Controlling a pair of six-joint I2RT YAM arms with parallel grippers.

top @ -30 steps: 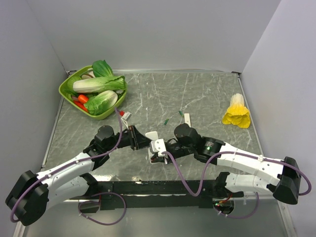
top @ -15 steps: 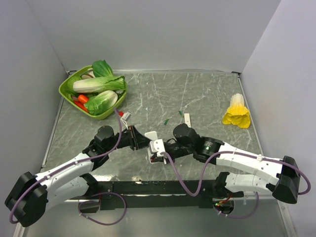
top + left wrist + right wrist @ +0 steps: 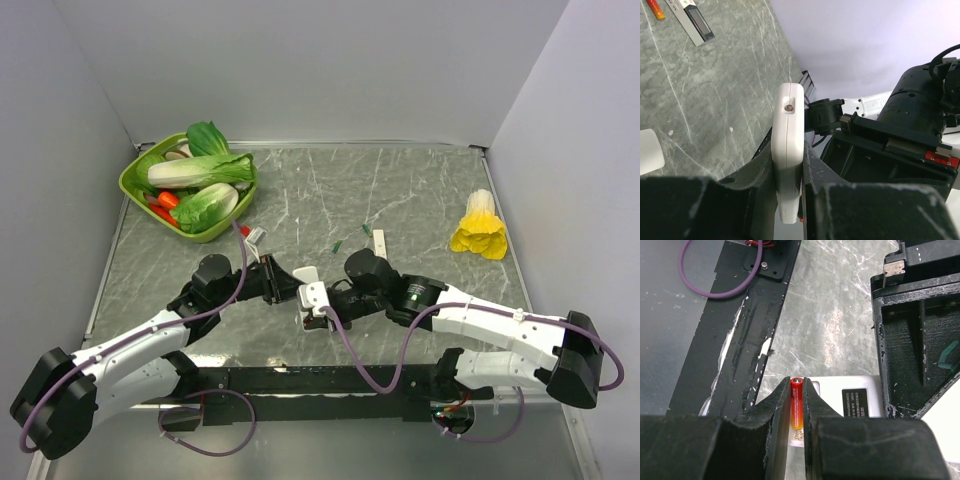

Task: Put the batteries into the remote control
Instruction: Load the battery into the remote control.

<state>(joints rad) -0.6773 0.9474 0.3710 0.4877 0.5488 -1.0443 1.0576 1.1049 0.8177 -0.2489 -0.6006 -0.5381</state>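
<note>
My right gripper should open, turn and squeeze the battery's outer end (image 3: 797, 381) toward the remote control's opposite edge (image 3: 796, 443), because that end sticks out past the battery compartment's edge.
My left gripper (image 3: 292, 287) is shut on the remote control (image 3: 789, 131), which it holds edge-on between its fingers (image 3: 816, 172) well above the table. The remote's plain white back with its dark label (image 3: 855, 403) faces my right gripper (image 3: 797, 386). My right gripper is shut on an orange-red battery (image 3: 797, 407) and holds it over the open compartment at the remote's end. The two grippers meet near the table's front middle in the top view (image 3: 318, 303). A second battery (image 3: 655, 8) lies on the table beyond.
A narrow white-and-black bar (image 3: 692, 19) lies next to the loose battery. A small white piece (image 3: 306, 273) lies by the grippers. Small green pieces (image 3: 338, 246) and a white strip (image 3: 379, 240) lie mid-table. A green bowl of vegetables (image 3: 135, 172) stands back left, a yellow vegetable (image 3: 480, 226) right.
My right gripper has edged a little to the left, closer to the remote, with the battery in it. The left gripper has held still.
</note>
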